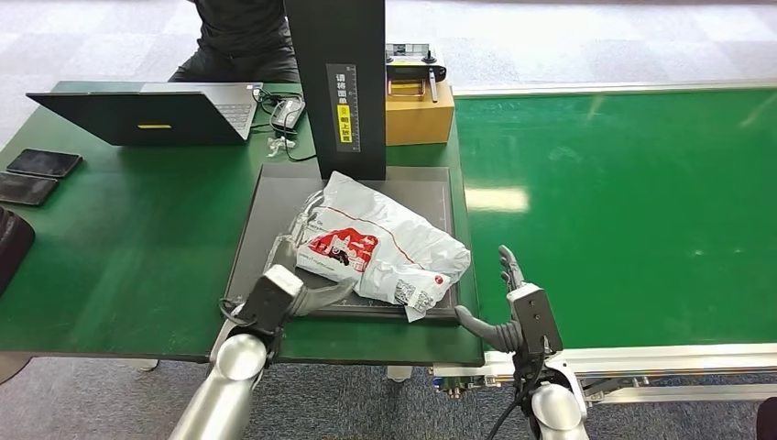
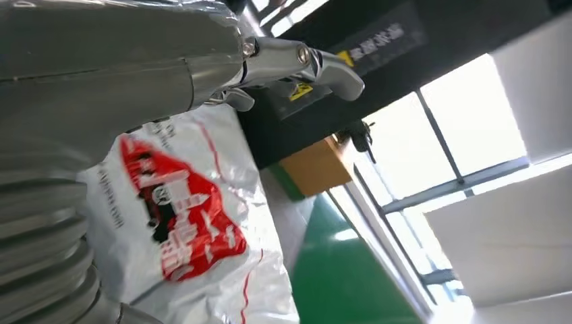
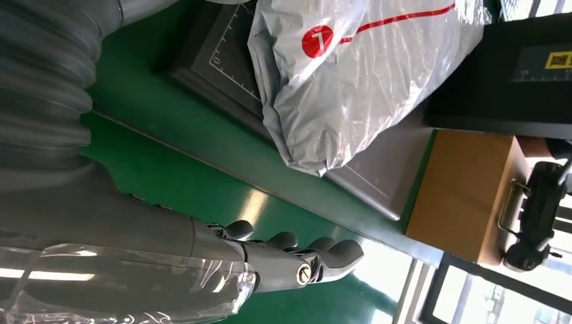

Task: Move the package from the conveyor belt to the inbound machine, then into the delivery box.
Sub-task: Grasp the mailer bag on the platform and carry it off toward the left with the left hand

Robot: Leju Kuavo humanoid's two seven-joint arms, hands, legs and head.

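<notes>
The package [image 1: 396, 240] will bunch into a narrow part around the red print [image 1: 345, 248] when the robot lifts it, because the plastic is creased and slack there.
A white-grey plastic package [image 1: 385, 243] with a red print lies on the dark grey platform [image 1: 275, 197] of the inbound machine, below its black column [image 1: 344, 82]. My left hand [image 1: 293, 280] sits at the package's near left corner, fingers spread and thumb stretched along its front edge, without a clear grip. In the left wrist view the package [image 2: 189, 223] lies right beside that hand [image 2: 135, 74]. My right hand [image 1: 513, 302] is open, clear of the package, at the near edge of the green conveyor belt [image 1: 623, 211]. The right wrist view shows this hand [image 3: 202, 263] and the package [image 3: 351, 88].
A cardboard box [image 1: 420, 117] with a black device on top stands behind the platform. A laptop [image 1: 156, 115] and two phones [image 1: 41, 163] lie on the green table at the left. A person [image 1: 243, 37] sits behind the table.
</notes>
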